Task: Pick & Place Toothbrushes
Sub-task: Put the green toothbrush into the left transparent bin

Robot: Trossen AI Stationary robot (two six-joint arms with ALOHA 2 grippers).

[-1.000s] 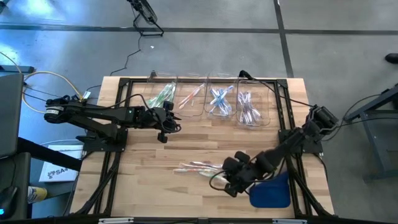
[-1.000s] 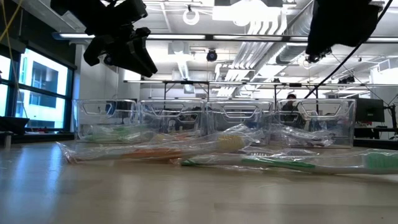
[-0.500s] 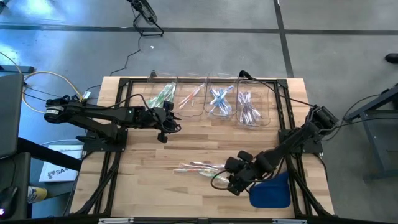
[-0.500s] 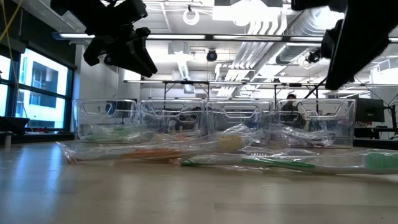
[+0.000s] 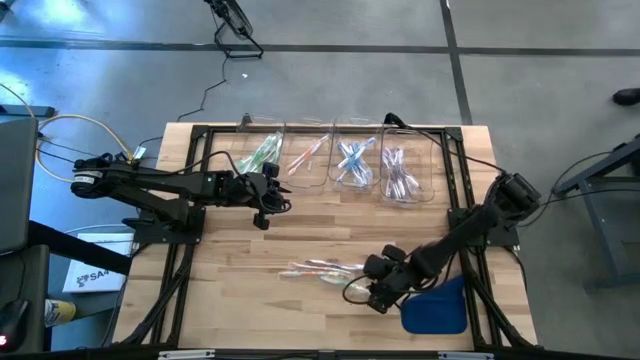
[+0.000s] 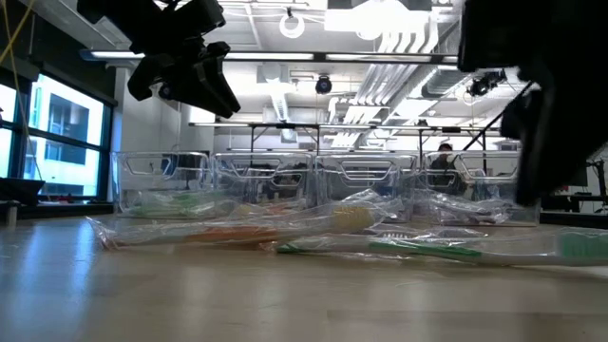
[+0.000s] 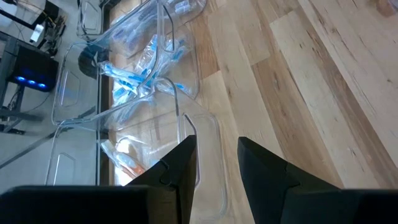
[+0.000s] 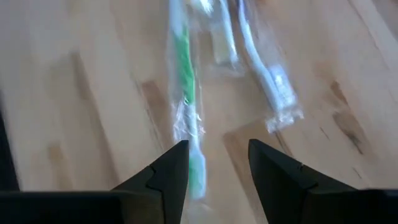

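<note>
The green toothbrush's near end (image 8: 196, 158) is pointing between my right gripper's fingers and is clear of its neighbours. I should go down next until the fingers are on both sides of that end (image 8: 197, 177), and then close them.
Several wrapped toothbrushes (image 5: 320, 268) lie flat on the wooden table, near its middle. In the right wrist view a green one (image 8: 185, 81) and a whitish one (image 8: 268, 78) show in clear wrappers. My right gripper (image 5: 372, 292) is open and low over their near end; in its wrist view (image 8: 217, 171) the green brush's end lies between the fingers, beside one of them. My left gripper (image 5: 270, 200) hangs open and empty above the table in front of the bins, as its wrist view (image 7: 217, 165) also shows. In the low view the brushes (image 6: 380, 245) lie in front of the bins.
Four clear bins (image 5: 335, 158) stand in a row at the table's far edge, holding green, pink-orange, blue and purple brushes. A blue flat piece (image 5: 437, 310) lies at the near right corner beside my right arm. Bare wood shows left of the loose brushes.
My right gripper has come down toward the table over the loose toothbrushes, shifting slightly toward the right edge; in the low view it drops from the top of the picture to just above the brushes. The toothbrushes have stayed in place.
</note>
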